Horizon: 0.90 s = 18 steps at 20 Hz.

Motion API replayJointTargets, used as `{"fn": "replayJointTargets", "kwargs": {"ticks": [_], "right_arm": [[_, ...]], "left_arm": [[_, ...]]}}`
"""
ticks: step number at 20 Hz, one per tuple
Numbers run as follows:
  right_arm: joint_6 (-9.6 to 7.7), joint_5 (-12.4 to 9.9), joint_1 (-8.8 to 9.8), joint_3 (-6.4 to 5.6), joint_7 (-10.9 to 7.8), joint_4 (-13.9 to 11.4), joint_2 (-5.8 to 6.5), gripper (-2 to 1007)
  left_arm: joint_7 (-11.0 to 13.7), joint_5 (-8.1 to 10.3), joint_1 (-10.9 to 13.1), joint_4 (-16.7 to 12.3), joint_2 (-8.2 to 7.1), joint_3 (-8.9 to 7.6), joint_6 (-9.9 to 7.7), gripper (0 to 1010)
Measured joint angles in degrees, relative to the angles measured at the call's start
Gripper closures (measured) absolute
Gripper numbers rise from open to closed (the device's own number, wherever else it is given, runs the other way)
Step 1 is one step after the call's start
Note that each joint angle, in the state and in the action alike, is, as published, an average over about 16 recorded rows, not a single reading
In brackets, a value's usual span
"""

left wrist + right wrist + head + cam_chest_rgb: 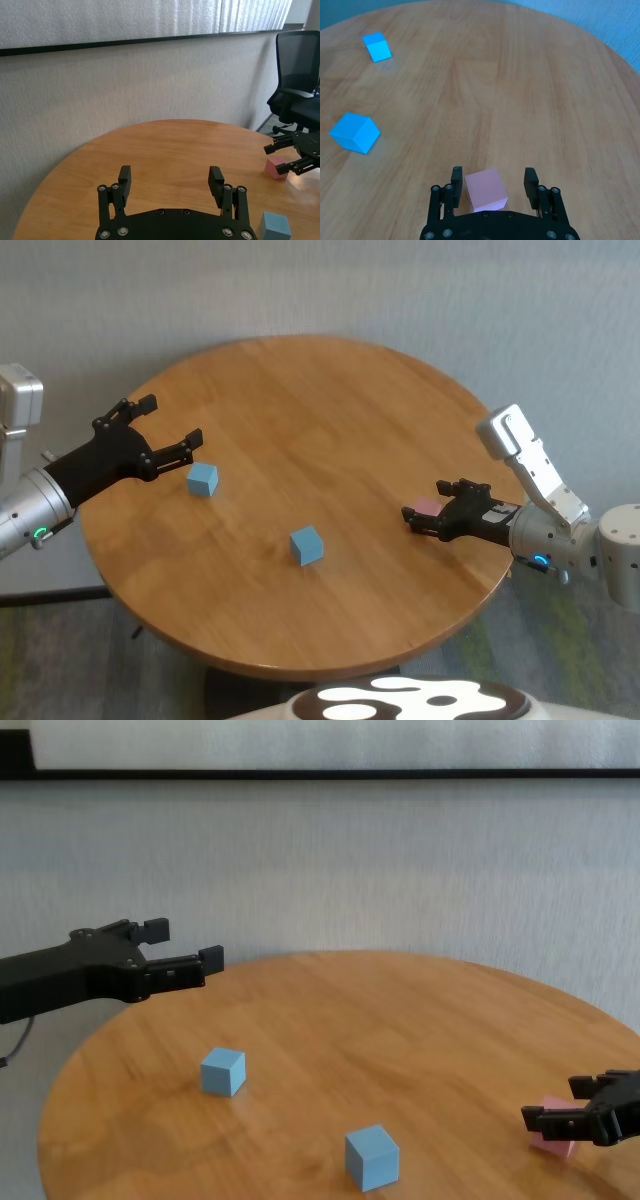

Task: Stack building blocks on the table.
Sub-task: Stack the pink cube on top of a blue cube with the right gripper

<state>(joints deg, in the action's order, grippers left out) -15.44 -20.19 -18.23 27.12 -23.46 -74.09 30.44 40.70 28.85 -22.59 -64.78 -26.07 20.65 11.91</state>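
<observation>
The pink block (486, 189) lies crooked beside a gap (515, 187). It will turn square between the fingers when I close my right gripper.
A pink building block (486, 190) rests on the table (300, 410) near its right edge. My right gripper (493, 176) is low over it, open, with one finger on each side. One finger is close against the block and a gap shows at the other. The head view shows the same pink block (428, 506) inside the right gripper (425, 500). Two light blue blocks lie apart, one at the left (203, 479) and one near the front middle (307, 545). My left gripper (172, 420) hovers open and empty just behind the left blue block.
The round table's edge runs close behind the right gripper. Past the table's right side stands a black office chair (297, 95). A grey wall lies behind the table. My white and brown body (410, 702) is at the near edge.
</observation>
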Motion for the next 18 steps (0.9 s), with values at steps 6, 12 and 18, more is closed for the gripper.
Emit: {"fn": "replayJointTargets", "kwargs": {"ticks": [6,12,18], "right_arm": [[0.05,-0.1,0.07,-0.02,-0.03,-0.1,0.08,405],[0.08,-0.1,0.11,-0.05,-0.04,-0.1,0.12,569],[0.10,-0.1,0.13,-0.07,-0.05,-0.2,0.15,644]], "left_arm": [[0.0,0.00,0.0,0.0,0.00,0.00,0.00,10],[0.0,0.00,0.0,0.0,0.00,0.00,0.00,10],[0.0,0.00,0.0,0.0,0.00,0.00,0.00,10]]}}
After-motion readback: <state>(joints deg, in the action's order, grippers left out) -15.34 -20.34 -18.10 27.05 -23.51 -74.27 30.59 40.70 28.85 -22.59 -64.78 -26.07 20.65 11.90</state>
